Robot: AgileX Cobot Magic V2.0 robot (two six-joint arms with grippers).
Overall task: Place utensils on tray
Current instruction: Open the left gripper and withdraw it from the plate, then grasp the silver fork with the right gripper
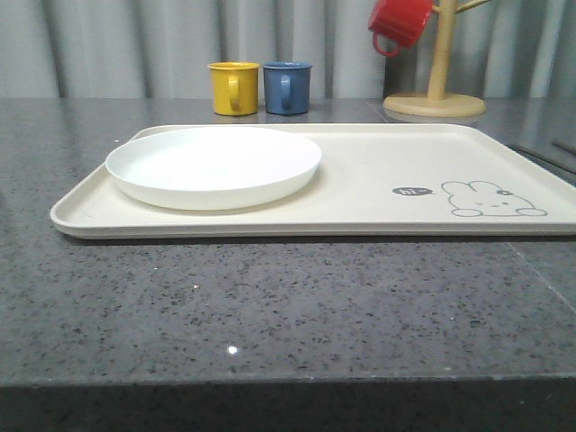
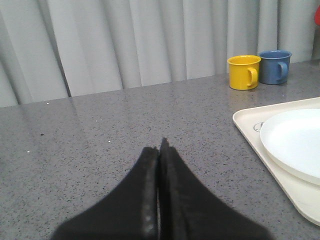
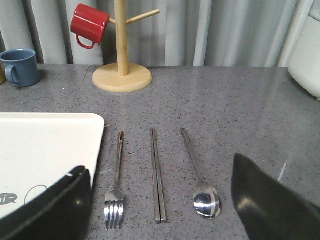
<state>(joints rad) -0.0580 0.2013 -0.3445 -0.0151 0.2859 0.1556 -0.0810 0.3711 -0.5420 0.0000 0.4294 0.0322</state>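
Next, my right gripper picks up the fork (image 3: 117, 184) and puts it on the tray (image 1: 369, 175) next to the plate, because the fork is across the tray from my left gripper.
The cream tray (image 1: 378, 189) lies across the table with the round white plate (image 1: 213, 166) on its left part. In the right wrist view a silver fork (image 3: 116, 190), a pair of metal chopsticks (image 3: 157, 175) and a shiny spoon (image 3: 202, 185) lie side by side on the grey counter beside the tray's corner (image 3: 75, 135). My right gripper (image 3: 160, 200) hangs open above them, its fingers wide on either side. My left gripper (image 2: 160, 147) is shut with nothing in it, over bare counter to the left of the tray (image 2: 250, 130) and plate (image 2: 295, 140).
A yellow mug (image 1: 233, 87) and a blue mug (image 1: 287, 87) stand behind the tray. A wooden mug tree (image 1: 436, 90) with a red mug (image 1: 399, 22) hanging on it stands at the back right. A white appliance (image 3: 307, 55) sits at the counter's far right.
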